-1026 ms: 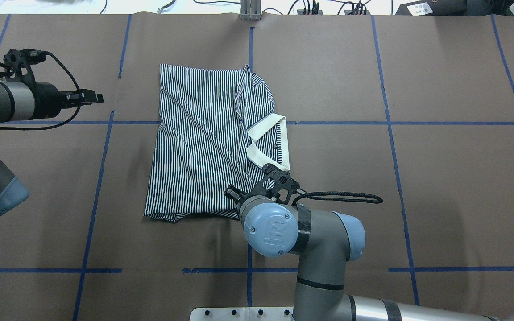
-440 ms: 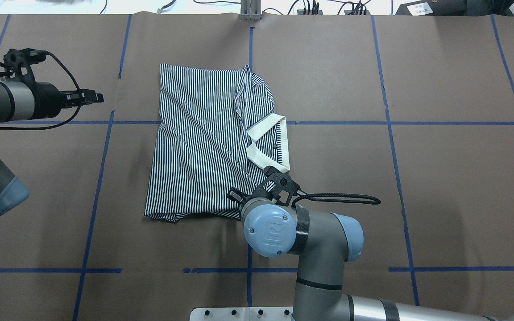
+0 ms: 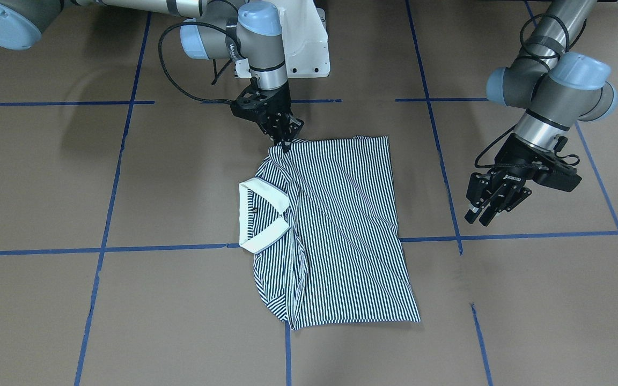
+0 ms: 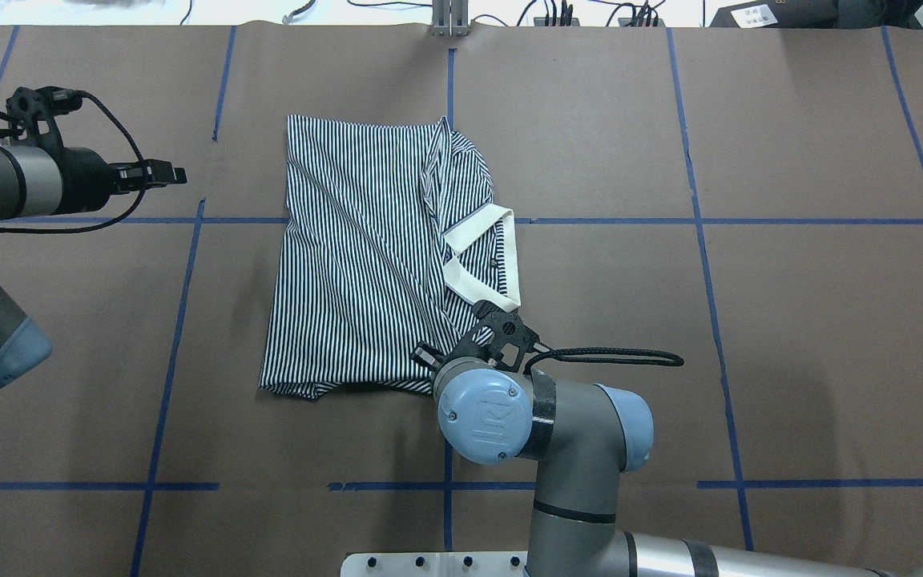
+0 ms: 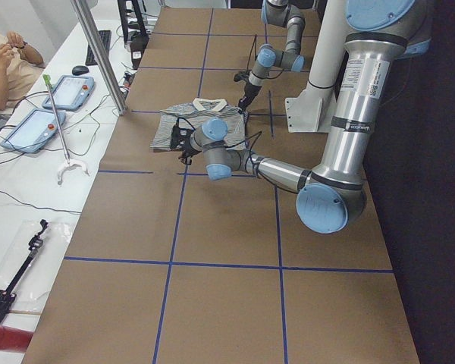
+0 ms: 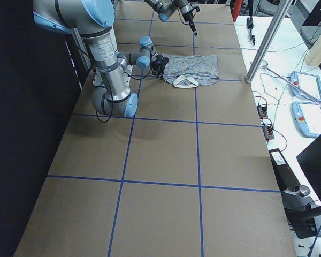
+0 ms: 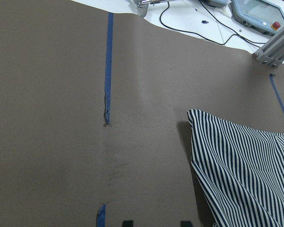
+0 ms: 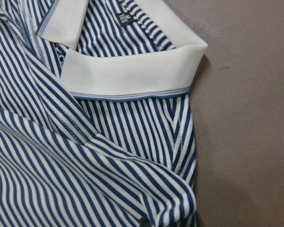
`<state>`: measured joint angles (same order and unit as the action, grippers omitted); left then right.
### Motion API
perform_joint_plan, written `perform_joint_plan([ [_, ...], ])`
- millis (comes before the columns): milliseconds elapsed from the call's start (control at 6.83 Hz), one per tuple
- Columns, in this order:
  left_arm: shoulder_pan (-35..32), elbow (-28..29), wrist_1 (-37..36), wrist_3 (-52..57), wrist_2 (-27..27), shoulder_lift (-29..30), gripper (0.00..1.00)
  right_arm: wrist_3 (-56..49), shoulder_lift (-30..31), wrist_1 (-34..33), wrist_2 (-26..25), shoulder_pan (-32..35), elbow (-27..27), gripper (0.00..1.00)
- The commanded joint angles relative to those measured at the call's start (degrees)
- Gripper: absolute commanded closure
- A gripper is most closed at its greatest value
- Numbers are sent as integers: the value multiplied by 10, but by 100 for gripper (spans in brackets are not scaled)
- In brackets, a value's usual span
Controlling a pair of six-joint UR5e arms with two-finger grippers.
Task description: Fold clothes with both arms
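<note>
The striped polo shirt has loose creases [image 3: 295, 196] running through it beside its collar, so its near half [image 3: 339, 177] will fold over rumpled when I bring it across.
The striped polo shirt [image 4: 357, 256] lies folded lengthwise on the brown table, its cream collar [image 4: 473, 228] turned toward the robot's right. In the front view the right gripper [image 3: 286, 146] is down on the shirt's [image 3: 341, 225] near corner beside the collar [image 3: 266, 197], fingers pinched together on the fabric. The right wrist view shows the collar [image 8: 132, 71] close up, with a fold of striped cloth [image 8: 170, 184] bunched at the bottom edge. The left gripper [image 3: 478, 219] hovers open and empty, well off the shirt's hem side. Its fingertips [image 7: 128, 222] show apart in the left wrist view.
Blue tape lines [image 4: 181, 304] divide the brown table into squares. The white pedestal base [image 3: 309, 48] stands at the robot's edge. Beyond the far edge are cables, an aluminium post [image 5: 98, 53], teach pendants and a seated person [image 5: 4, 68].
The right arm's wrist has shifted slightly toward the robot at the shirt's corner. The left arm and the shirt have not moved.
</note>
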<state>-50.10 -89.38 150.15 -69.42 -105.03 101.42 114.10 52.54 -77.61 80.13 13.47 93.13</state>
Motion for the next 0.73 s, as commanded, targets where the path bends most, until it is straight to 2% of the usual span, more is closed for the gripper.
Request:
perform_joint_plan([
  [0,0,0,0,0,0,0,55,-22,-2,2,1,1,1,100],
  [293,0,-15,-8,-14,-7,3,55,-53,31,-2,23,16,53,100],
  [586,17,-110,-95,-130,-57,0,55,-61,97,-3,23,17,126,100],
])
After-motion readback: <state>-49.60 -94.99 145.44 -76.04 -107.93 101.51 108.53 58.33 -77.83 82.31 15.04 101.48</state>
